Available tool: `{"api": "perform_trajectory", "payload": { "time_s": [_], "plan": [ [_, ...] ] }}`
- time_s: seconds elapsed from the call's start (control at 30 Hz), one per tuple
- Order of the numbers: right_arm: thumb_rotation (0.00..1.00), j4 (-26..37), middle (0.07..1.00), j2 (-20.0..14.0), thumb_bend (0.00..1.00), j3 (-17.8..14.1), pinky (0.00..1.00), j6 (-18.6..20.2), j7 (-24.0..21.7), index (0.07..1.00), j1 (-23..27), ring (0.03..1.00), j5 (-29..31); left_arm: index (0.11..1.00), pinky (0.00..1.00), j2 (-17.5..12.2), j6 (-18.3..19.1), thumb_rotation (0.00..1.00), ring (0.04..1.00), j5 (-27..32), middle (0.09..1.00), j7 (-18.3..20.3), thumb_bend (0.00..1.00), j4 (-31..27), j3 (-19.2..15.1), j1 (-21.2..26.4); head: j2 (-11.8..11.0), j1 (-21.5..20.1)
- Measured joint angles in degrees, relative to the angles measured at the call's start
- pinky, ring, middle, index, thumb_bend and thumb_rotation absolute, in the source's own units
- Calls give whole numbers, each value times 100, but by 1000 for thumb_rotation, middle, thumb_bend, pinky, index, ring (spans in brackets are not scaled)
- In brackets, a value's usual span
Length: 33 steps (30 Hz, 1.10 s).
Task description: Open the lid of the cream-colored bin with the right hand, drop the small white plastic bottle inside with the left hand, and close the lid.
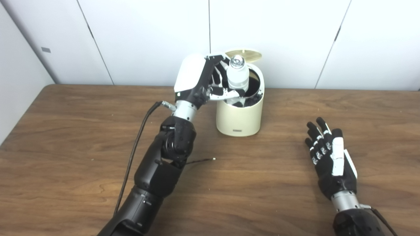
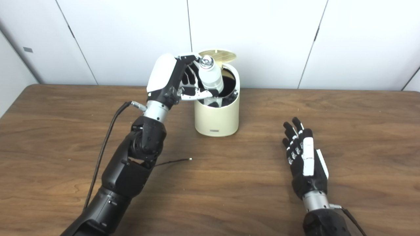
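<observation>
The lid [image 1: 248,55] is tipped up behind the bin's opening [image 1: 253,84], so it will swing forward and stay closed when I push it down.
The cream-colored bin [image 1: 239,118] stands on the table near the back wall with its lid [image 1: 244,55] tipped open behind the mouth. My left hand [image 1: 210,82] is shut on the small white plastic bottle [image 1: 238,77], holding it upright in the bin's open mouth, silver cap up. The bottle's lower end reaches down inside the bin's mouth, below the rim. My right hand [image 1: 328,154] is open and empty, fingers spread, resting low over the table to the right of the bin. The same scene shows in the right eye view: bin [image 2: 216,118], bottle [image 2: 211,77], right hand [image 2: 303,157].
A wooden table [image 1: 82,131] carries everything. A black cable [image 1: 137,147] runs along my left arm, and a thin wire [image 1: 200,160] lies on the table beside the elbow. White wall panels stand close behind the bin.
</observation>
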<state>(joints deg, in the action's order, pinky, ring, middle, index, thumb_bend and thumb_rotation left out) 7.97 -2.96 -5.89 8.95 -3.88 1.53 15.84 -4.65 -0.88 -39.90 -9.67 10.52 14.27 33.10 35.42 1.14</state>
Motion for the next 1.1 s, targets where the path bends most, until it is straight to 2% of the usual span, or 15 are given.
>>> {"api": "perform_trajectory", "payload": {
  "time_s": [0.17,0.47,0.53,0.67,0.87,0.93,0.97,1.03,1.07,1.1],
  "plan": [
    [943,3,942,39,600,14,959,1,2,980,1,992,4,532,247,-30,-238,0,309,-67,409,-194,508,297,59,72,-18,-44],
    [931,-24,932,49,590,20,968,-3,-60,973,20,987,78,538,294,-104,-310,0,345,-78,421,-373,510,485,96,172,-26,-53],
    [934,-27,927,49,580,16,970,-3,-61,973,23,982,86,541,285,-107,-281,0,347,-78,422,-350,510,475,104,176,-18,-44],
    [940,-33,912,42,580,16,958,-9,-79,970,22,970,88,494,267,-103,-97,0,330,-60,476,-194,523,350,103,175,-9,-35],
    [937,-33,907,41,601,7,966,-8,-75,964,22,965,76,493,356,-114,78,0,411,-58,484,-12,525,197,119,170,9,17],
    [944,-33,905,41,600,2,955,-7,-70,962,23,960,70,538,390,-130,208,0,449,-58,454,153,517,76,144,167,9,17],
    [946,-33,905,41,600,3,960,-7,-70,961,23,961,60,585,411,-131,251,0,468,-60,469,204,534,44,150,166,9,17],
    [942,-32,899,41,608,5,967,-6,-68,952,24,959,44,624,418,-133,328,0,475,-63,483,305,548,-31,156,164,0,9],
    [939,-32,896,41,609,5,974,-2,-67,945,26,959,39,629,418,-135,351,89,475,-63,500,332,685,-46,164,165,0,9],
    [938,-32,892,41,607,5,977,1,-67,939,28,956,40,632,419,-135,370,135,476,-63,509,338,757,-56,166,164,0,9]
  ]
}}
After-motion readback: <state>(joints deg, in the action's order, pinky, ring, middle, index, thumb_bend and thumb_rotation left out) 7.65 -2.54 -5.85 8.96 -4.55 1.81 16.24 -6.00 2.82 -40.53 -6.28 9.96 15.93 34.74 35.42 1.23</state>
